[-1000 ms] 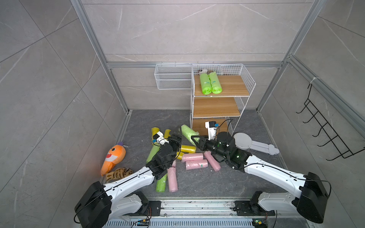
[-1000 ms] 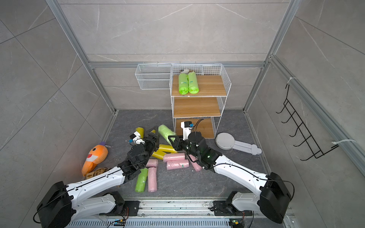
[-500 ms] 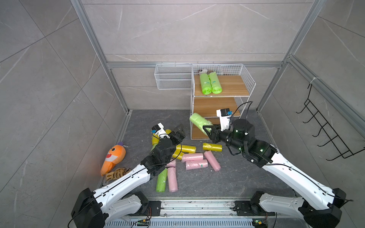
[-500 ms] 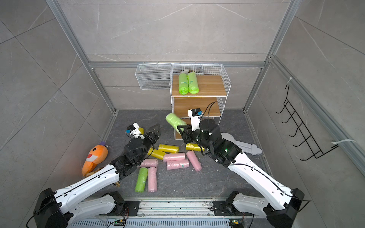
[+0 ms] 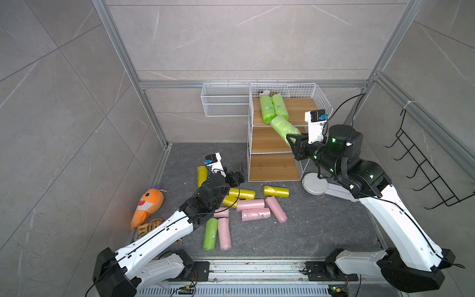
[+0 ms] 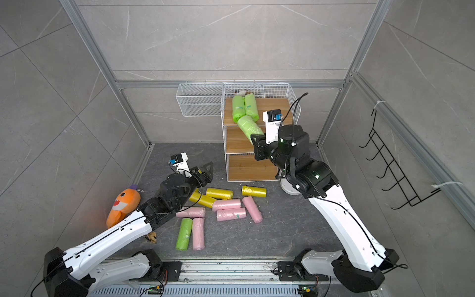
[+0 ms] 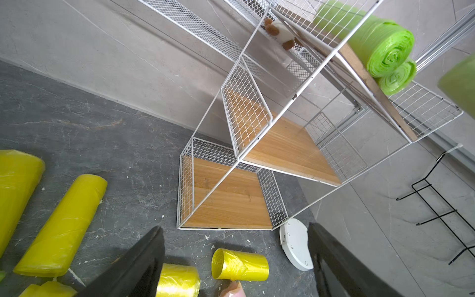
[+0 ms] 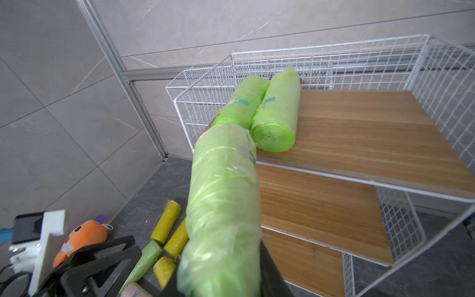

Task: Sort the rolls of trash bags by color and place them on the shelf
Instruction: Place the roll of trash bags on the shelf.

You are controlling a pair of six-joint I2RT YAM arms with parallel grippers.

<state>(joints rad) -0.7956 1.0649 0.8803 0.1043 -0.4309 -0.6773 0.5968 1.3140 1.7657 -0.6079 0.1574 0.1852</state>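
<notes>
My right gripper should swing the lime green roll it holds over to the top board's open part [image 5: 299, 106], because the roll slants toward the shelved rolls' front ends [image 5: 275, 117].
The shelf [image 5: 280, 140] stands at the back, with two lime green rolls [image 5: 272, 108] lying on its top board. My right gripper [image 5: 293, 140] is shut on a third lime green roll [image 8: 223, 192], whose far end reaches the top tier's front edge beside those two. My left gripper [image 5: 237, 174] hovers open and empty low over the floor, left of the shelf's foot. In the left wrist view a yellow roll [image 7: 240, 264] lies between its fingers [image 7: 144, 257]. On the floor lie yellow rolls [image 5: 276, 191], pink rolls [image 5: 250, 205] and two green rolls [image 5: 210, 234].
An orange plush toy with a face [image 5: 147, 204] lies at the left wall with a brown item [image 5: 150, 226] beside it. A low white wire basket [image 5: 225, 102] hangs left of the shelf. A black hook rack [image 5: 424, 167] is on the right wall. A white round-based object [image 5: 314, 183] lies by the shelf's foot.
My right arm has risen from the floor pile and carried the green roll up to the shelf's top tier. My left gripper has risen a little and opened slightly wider.
</notes>
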